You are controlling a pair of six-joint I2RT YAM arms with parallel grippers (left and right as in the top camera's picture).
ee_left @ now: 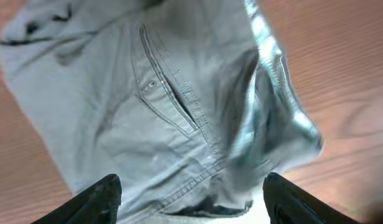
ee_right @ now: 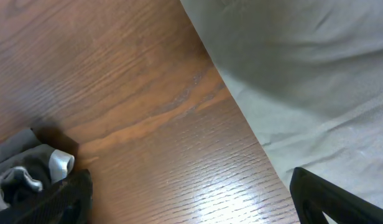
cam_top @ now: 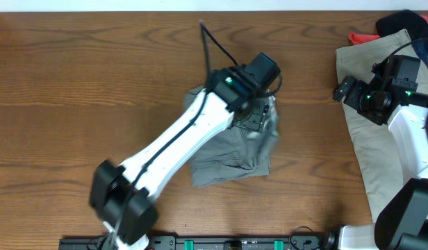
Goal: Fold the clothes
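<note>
I can see that the raised edge (ee_left: 280,71) of the grey-green shorts is crumpled and its loose corner (ee_left: 308,142) is bunched inward. Next, I smooth that corner out flat with my left gripper before I fold any further.
Grey-green shorts (cam_top: 231,153) lie bunched at the table's middle. In the left wrist view the shorts (ee_left: 117,106) show a slit back pocket (ee_left: 173,102) and a ribbed waistband (ee_left: 272,93) raised at the right. My left gripper (cam_top: 261,117) hangs just over them, open and empty (ee_left: 188,208), one finger on each side of the cloth. Larger tan shorts (cam_top: 370,139) lie at the right edge and also show in the right wrist view (ee_right: 303,74). My right gripper (cam_top: 341,89) is open and empty (ee_right: 191,205) over bare wood beside their left edge.
A red piece (cam_top: 363,36) and a navy piece (cam_top: 408,24) lie at the far right corner, partly under the tan shorts. The brown wooden table (cam_top: 82,90) extends to the left. The right arm (cam_top: 408,139) lies over the tan shorts.
</note>
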